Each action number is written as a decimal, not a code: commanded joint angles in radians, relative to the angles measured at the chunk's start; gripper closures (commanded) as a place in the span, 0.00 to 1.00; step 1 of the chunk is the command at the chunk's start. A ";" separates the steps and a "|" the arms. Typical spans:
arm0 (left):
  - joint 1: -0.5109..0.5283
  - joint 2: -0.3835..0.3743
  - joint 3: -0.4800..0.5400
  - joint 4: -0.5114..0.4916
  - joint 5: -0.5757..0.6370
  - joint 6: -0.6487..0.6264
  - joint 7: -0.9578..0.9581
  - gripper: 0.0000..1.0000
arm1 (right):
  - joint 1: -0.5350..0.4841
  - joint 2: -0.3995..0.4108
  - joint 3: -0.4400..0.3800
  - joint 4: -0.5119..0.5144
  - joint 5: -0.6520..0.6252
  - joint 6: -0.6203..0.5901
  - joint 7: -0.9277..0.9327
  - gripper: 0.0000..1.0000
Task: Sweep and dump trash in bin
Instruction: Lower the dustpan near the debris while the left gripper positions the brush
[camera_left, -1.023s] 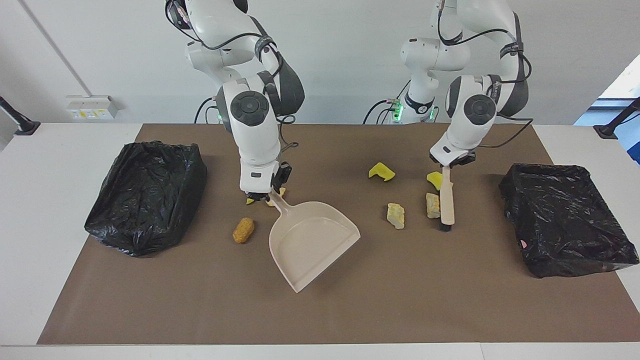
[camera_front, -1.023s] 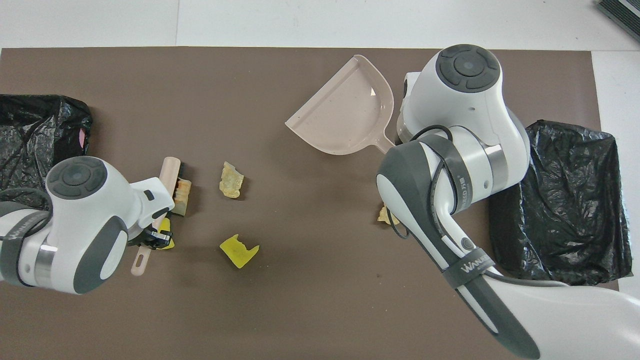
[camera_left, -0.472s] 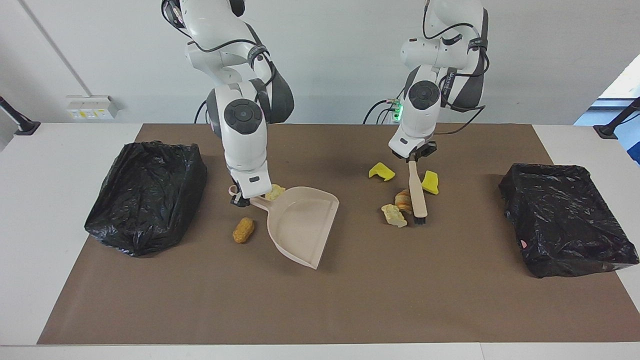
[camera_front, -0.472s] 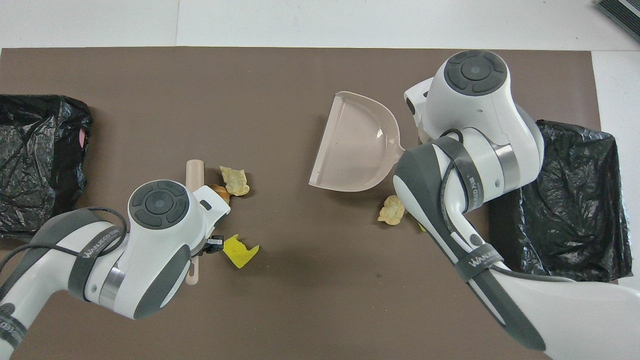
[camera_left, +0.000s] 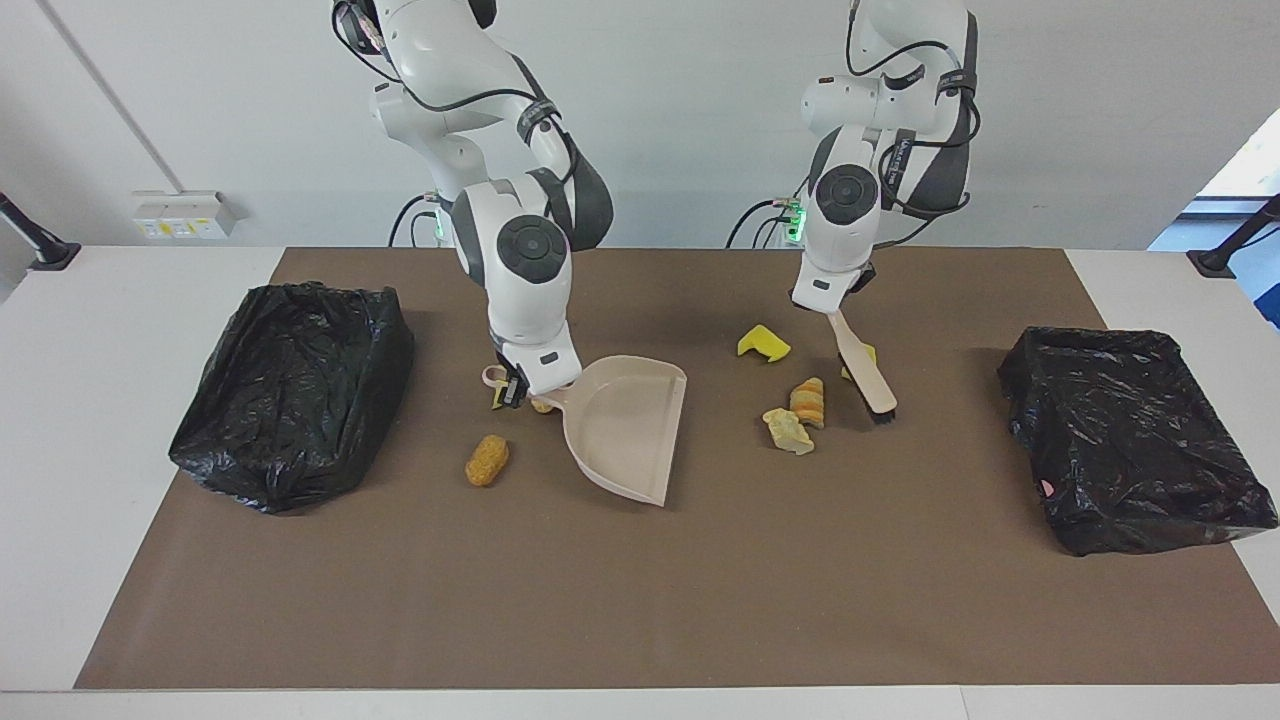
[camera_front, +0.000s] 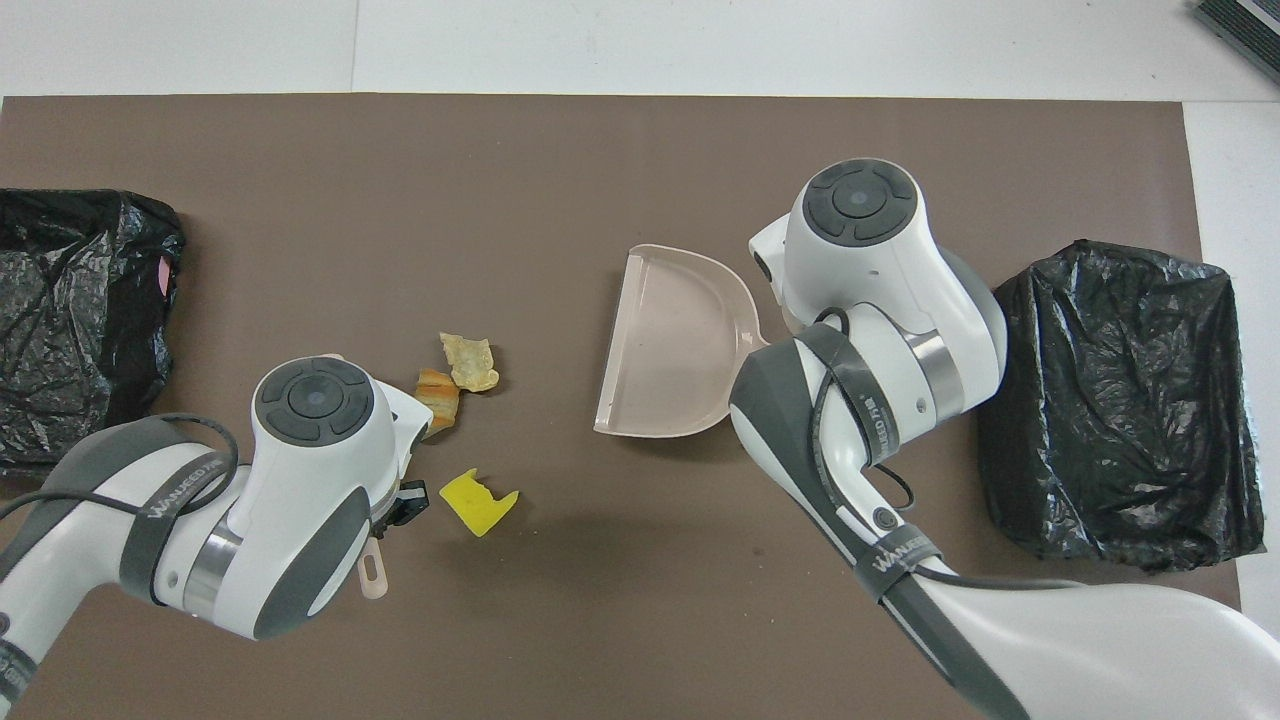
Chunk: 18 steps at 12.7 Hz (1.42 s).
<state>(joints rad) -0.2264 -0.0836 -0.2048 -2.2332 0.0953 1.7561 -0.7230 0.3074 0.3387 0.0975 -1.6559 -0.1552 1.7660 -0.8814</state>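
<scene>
I should turn the brush square with my left gripper and sweep the orange-striped chunk toward the dustpan's opening (camera_left: 672, 440), because my left gripper's brush slants (camera_left: 872, 386) behind the chunk.
My right gripper (camera_left: 518, 392) is shut on the handle of the beige dustpan (camera_left: 625, 430), whose open mouth faces the left arm's end of the table. My left gripper (camera_left: 833, 312) is shut on the brush (camera_left: 862, 372), which slants down to the mat. Between brush and dustpan lie an orange-striped chunk (camera_left: 808, 401) and a pale chunk (camera_left: 789, 431) of trash. A yellow wedge (camera_left: 763, 343) lies nearer the robots, and another yellow piece (camera_left: 862, 351) shows partly beside the brush handle. A golden-brown chunk (camera_left: 487, 459) lies beside the dustpan. Small pieces (camera_left: 541, 405) sit under the right gripper.
A black-bagged bin (camera_left: 290, 390) stands at the right arm's end of the brown mat, and a second black-bagged bin (camera_left: 1130, 435) at the left arm's end. In the overhead view the arms cover both grippers; the dustpan (camera_front: 670, 350) and yellow wedge (camera_front: 479, 500) show.
The right gripper turned the dustpan so its mouth faces the chunks and shifted it toward the middle. The brush pushed two chunks toward the dustpan, then swung back toward the left arm's end.
</scene>
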 joint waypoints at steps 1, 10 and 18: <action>0.021 -0.025 0.008 -0.003 -0.014 -0.062 -0.061 1.00 | 0.015 -0.116 0.008 -0.180 -0.015 0.056 -0.011 1.00; 0.073 -0.084 0.005 -0.129 -0.020 0.037 0.131 1.00 | 0.050 -0.222 0.008 -0.426 0.005 0.296 0.048 1.00; -0.006 -0.032 -0.013 -0.118 -0.075 0.198 0.263 1.00 | 0.053 -0.230 0.010 -0.417 -0.058 0.198 0.041 1.00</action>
<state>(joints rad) -0.1874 -0.1208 -0.2182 -2.3426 0.0368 1.9172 -0.4772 0.3646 0.1355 0.1004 -2.0535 -0.1850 1.9769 -0.8486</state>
